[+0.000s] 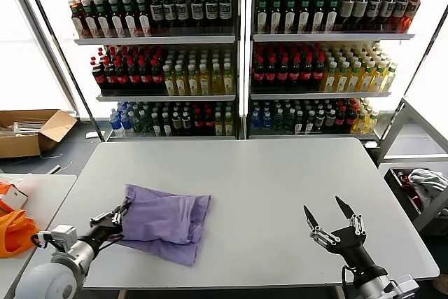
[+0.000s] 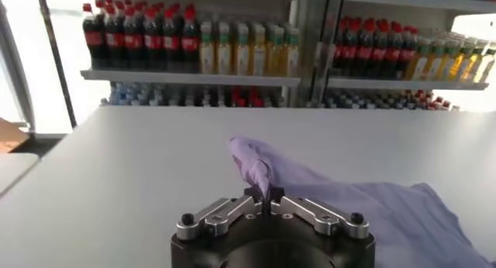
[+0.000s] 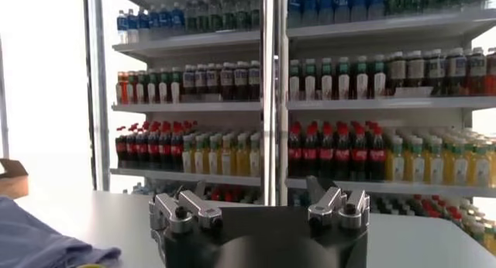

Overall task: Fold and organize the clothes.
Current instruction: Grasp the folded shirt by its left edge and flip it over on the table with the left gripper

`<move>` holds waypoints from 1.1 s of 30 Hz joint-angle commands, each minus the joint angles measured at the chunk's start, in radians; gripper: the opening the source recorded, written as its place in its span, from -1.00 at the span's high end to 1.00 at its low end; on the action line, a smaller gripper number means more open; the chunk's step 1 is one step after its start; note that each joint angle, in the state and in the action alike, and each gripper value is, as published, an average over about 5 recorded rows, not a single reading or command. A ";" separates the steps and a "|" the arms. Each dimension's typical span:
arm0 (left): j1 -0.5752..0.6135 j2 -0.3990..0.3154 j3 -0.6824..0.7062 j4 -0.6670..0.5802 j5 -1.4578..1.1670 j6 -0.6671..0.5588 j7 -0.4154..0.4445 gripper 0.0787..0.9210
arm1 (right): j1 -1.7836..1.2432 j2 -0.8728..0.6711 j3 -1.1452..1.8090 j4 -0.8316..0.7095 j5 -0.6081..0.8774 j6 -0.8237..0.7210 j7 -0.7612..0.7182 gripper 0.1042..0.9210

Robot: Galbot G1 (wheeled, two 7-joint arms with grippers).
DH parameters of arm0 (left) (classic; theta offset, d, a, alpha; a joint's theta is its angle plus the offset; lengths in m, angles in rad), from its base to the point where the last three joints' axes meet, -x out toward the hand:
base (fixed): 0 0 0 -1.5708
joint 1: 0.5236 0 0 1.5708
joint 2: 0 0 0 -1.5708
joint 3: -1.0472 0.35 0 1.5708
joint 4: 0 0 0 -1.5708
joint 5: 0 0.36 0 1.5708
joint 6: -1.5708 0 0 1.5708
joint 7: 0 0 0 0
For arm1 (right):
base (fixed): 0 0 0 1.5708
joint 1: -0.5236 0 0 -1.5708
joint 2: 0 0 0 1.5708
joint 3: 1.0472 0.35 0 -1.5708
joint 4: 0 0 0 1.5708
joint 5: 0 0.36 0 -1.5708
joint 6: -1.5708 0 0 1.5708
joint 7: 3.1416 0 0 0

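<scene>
The folded T-shirt has its plain side (image 1: 159, 219) facing up. My left gripper should therefore bring the shirt's pinched edge across toward the table's middle (image 1: 232, 197) and turn the shirt over.
A lavender T-shirt (image 1: 166, 220) lies folded into a rough rectangle at the table's front left. My left gripper (image 1: 123, 213) is at the shirt's left edge and shut on a pinch of its fabric. In the left wrist view the gripper (image 2: 265, 201) holds a raised fold of the T-shirt (image 2: 310, 186), and the rest spreads over the table. My right gripper (image 1: 330, 218) is open and empty above the table's front right, well apart from the shirt. The right wrist view shows a corner of the T-shirt (image 3: 39, 238) at the lower left.
The grey table (image 1: 280, 180) reaches back to shelves of bottles (image 1: 238, 54). A bright orange bag (image 1: 14, 232) lies on a side table at the left. A cardboard box (image 1: 31, 131) sits on the floor at the left, and a bin with cloth (image 1: 420, 187) at the right.
</scene>
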 commanded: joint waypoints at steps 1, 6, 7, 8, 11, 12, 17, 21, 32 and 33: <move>0.064 0.214 -0.409 0.135 -0.034 -0.022 0.099 0.94 | 0.004 -0.012 -0.004 -0.007 0.011 0.004 0.000 -0.76; 0.011 0.322 -0.351 0.141 -0.045 -0.008 0.098 0.94 | 0.009 -0.015 -0.014 -0.010 0.011 0.006 0.000 -0.76; -0.006 0.325 -0.331 0.128 -0.047 -0.002 0.095 0.94 | 0.009 -0.015 -0.015 -0.011 0.011 0.006 0.000 -0.76; -0.022 0.321 -0.308 0.112 -0.049 0.004 0.088 0.94 | 0.008 -0.016 -0.015 -0.012 0.012 0.008 0.000 -0.76; -0.052 0.285 -0.214 0.028 -0.067 0.021 0.051 0.94 | 0.001 -0.016 -0.011 -0.019 0.013 0.016 -0.001 -0.76; -0.060 0.267 -0.167 -0.016 -0.098 0.027 0.025 0.94 | -0.003 -0.016 -0.009 -0.022 0.014 0.018 -0.001 -0.76; -0.212 0.173 0.227 -0.207 -0.247 0.102 -0.213 0.94 | -0.022 -0.012 -0.008 -0.033 0.010 0.023 -0.001 -0.76; -0.432 0.054 0.624 -0.162 -0.229 0.130 -0.429 0.94 | -0.025 0.002 -0.018 -0.032 -0.016 0.019 0.000 -0.76; -0.641 -0.278 1.050 0.142 -0.372 0.128 -0.665 0.94 | -0.027 0.029 -0.050 -0.014 -0.094 -0.052 0.042 -0.76; -0.648 -0.301 1.040 0.158 -0.376 0.119 -0.675 0.94 | -0.023 0.030 -0.057 -0.016 -0.100 -0.062 0.048 -0.76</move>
